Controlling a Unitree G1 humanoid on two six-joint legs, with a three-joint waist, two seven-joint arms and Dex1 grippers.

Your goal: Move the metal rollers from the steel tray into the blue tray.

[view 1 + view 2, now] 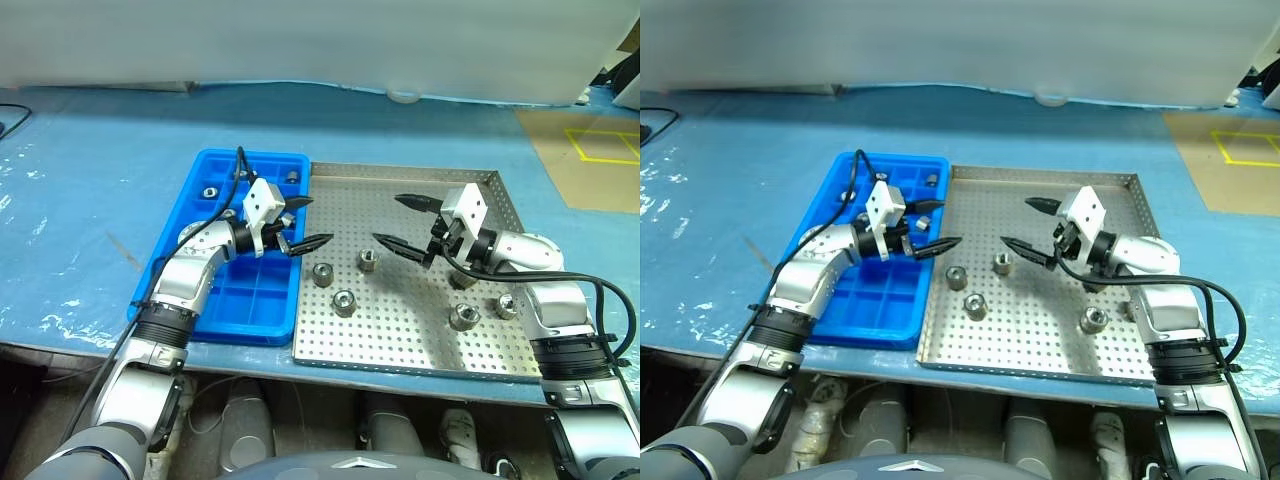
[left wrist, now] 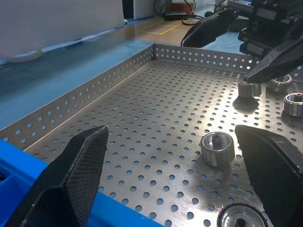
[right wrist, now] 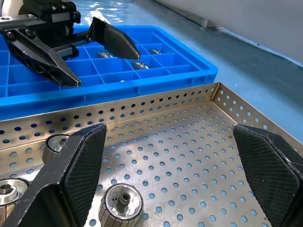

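My gripper will lower the metal roller (image 1: 323,274) in, and it will lie tipped on its side, because the blue tray's compartments (image 1: 236,302) are wider than a roller.
The steel tray (image 1: 405,172) lies right of the blue tray (image 1: 236,300), the two touching. Several metal rollers stand on the perforated floor: one (image 1: 323,273) near the left rim, another (image 1: 368,260) beside it, a third (image 1: 344,301) nearer me, and more at the right (image 1: 463,316). Several rollers (image 1: 210,190) (image 1: 291,177) sit in far compartments of the blue tray. My left gripper (image 1: 320,220) hovers open and empty over the seam between the trays. Facing it, my right gripper (image 1: 387,219) hangs open and empty above the tray's middle. In the left wrist view a roller (image 2: 217,148) stands between the fingers' lines.
Both trays rest on a blue-covered table (image 1: 90,220) with its front edge close to me. A white panel (image 1: 300,40) runs along the back. A brown patch with yellow tape (image 1: 600,150) lies at the far right of the table. A black cable (image 1: 240,165) arcs over the left wrist.
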